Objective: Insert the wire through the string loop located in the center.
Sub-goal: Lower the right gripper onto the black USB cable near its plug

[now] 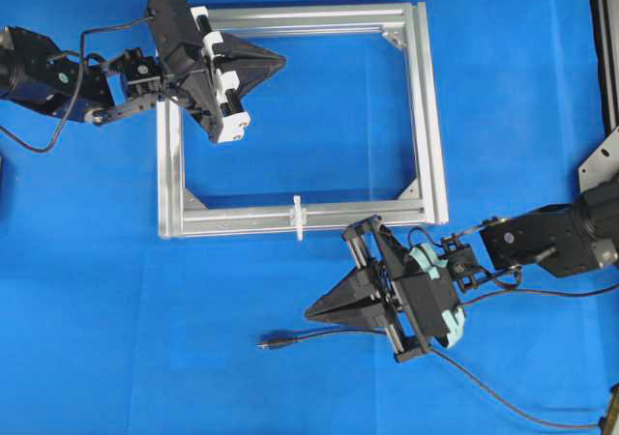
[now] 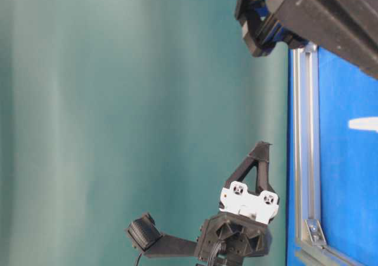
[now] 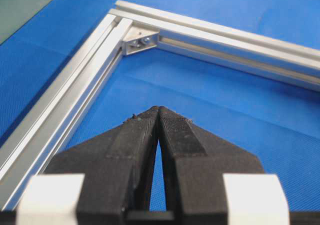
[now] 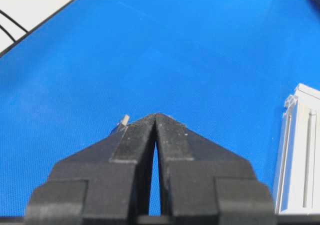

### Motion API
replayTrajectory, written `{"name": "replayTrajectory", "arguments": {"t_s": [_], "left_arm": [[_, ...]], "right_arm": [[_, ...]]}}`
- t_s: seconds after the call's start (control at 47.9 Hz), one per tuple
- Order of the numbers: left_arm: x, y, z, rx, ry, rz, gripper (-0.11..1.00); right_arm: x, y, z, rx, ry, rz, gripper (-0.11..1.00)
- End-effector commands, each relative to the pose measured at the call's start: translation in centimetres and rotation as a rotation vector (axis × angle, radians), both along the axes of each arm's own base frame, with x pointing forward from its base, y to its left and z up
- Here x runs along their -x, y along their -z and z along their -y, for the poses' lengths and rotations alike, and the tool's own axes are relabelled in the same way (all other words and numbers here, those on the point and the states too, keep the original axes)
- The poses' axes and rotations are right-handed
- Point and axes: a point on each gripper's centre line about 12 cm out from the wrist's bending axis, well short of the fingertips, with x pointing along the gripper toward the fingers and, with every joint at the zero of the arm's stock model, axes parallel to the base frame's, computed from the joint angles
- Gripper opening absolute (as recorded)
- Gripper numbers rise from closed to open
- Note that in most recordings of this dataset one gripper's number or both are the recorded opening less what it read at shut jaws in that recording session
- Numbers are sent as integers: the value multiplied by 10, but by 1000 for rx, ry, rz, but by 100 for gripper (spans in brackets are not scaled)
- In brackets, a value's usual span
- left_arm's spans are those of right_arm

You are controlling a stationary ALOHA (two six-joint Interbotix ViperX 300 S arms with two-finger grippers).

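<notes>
The black plug (image 1: pixel 279 342) sticks out past the fingers. My right gripper should carry on moving over the cable (image 1: pixel 324 333), open around it, and close behind the plug.
The wire (image 1: pixel 319 336) lies on the blue mat in front of the frame. Its black plug (image 1: pixel 269 341) points left, and the cable trails off to the bottom right. The white string loop (image 1: pixel 298 217) stands on the middle of the frame's near bar. My right gripper (image 1: pixel 309 314) is shut and empty, hovering just above and to the right of the plug. In the right wrist view only the plug's tip (image 4: pixel 123 120) peeks out beside the closed fingertips (image 4: pixel 150 122). My left gripper (image 1: pixel 282 63) is shut and empty over the frame's far left corner (image 3: pixel 142 39).
The silver rectangular frame (image 1: pixel 430 116) lies flat on the blue mat, with bare mat inside it. An edge of the frame (image 4: pixel 300 150) shows in the right wrist view. Metal and black hardware (image 1: pixel 604 155) stands at the right border.
</notes>
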Motion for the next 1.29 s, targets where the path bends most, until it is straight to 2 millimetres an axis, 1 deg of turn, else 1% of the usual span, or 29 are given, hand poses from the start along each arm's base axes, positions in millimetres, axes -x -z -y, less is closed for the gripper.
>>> {"name": "replayTrajectory", "arguments": {"t_s": [0.0,0.104,0.271,0.376,0.438,0.48,0.522,0.563,0.626,0.689,0.751,0.814,0.855,0.897,0.939,1.001,1.273], "left_arm": [[-3,-19,3,-9,18,28,0],[-2,-16,3,1,19,6,0],[-2,-16,4,-1,22,3,0],[-1,-15,4,-2,23,1,0],[-2,-15,4,-2,23,1,0],[-1,-15,5,-2,24,1,0],[-2,-16,4,-3,24,4,0],[-1,-15,5,-3,24,3,0],[-1,-16,5,-4,24,6,0],[-2,-16,4,-4,24,6,0],[-2,-16,4,-4,24,6,0],[-2,-16,4,-4,24,6,0],[-2,-15,5,-2,25,5,0],[-2,-15,5,-4,25,4,0],[-1,-15,5,-4,24,4,0],[-1,-15,5,-2,24,5,0],[-1,-15,5,-2,24,3,0]], "right_arm": [[1,-22,-11,-21,-26,56,0],[0,-24,-14,-37,-17,3,-5],[-1,-17,-15,-65,5,-105,-5],[0,-16,-16,-72,6,-112,-5],[1,-16,-19,-74,-2,-112,-5],[1,-17,-20,-76,-4,-111,-3],[1,-17,-21,-81,-5,-112,1],[2,-17,-23,-85,-7,-117,7],[2,-16,-23,-93,-1,-126,19],[3,-15,-23,-103,5,-128,37],[3,-15,-23,-111,14,-132,59],[2,-10,-23,-118,24,-143,76],[1,-7,-23,-124,32,-150,86],[-1,-4,-23,-131,45,-158,88],[-2,1,-23,-137,54,-169,84],[-5,9,-24,-150,73,-187,82],[-13,38,-34,-192,126,-228,82]]}}
